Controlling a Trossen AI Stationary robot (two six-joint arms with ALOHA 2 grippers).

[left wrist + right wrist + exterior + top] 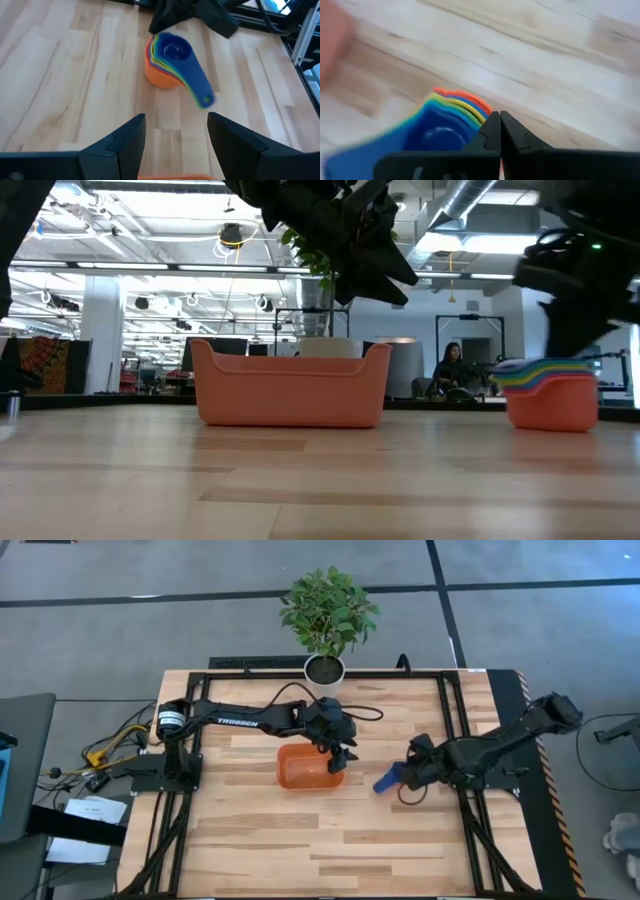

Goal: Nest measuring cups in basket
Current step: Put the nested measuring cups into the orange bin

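My right gripper's shut fingers are at the stack's rim (481, 114), across from its handles (383, 785). I keep turning the stack by its rim until the handles face the table's near edge.
The measuring cups (170, 57) stand nested in one stack on the table, orange at the bottom and dark blue on top, with their handles (199, 90) fanned to one side. The stack (388, 780) is to the right of the orange basket (308, 768), which rests flat on the table. My right gripper (499, 119) is shut, tilted down at the stack's rim on the side away from the basket. My left gripper (176, 122) hangs open above the basket's right end (340, 755), with nothing between its fingers. My right gripper's shut fingertips (492, 122) stand right at the rim of the nested cups (479, 111), coming slanting down from the table's right. I cannot tell whether they touch the stack. The stack sits upright on the table.
A white plant pot (324, 668) with a leafy plant stands at the table's far edge, behind the basket. Black frame rails (455, 710) run along the table's sides. Bare wood lies between the basket and the near edge (330, 860).
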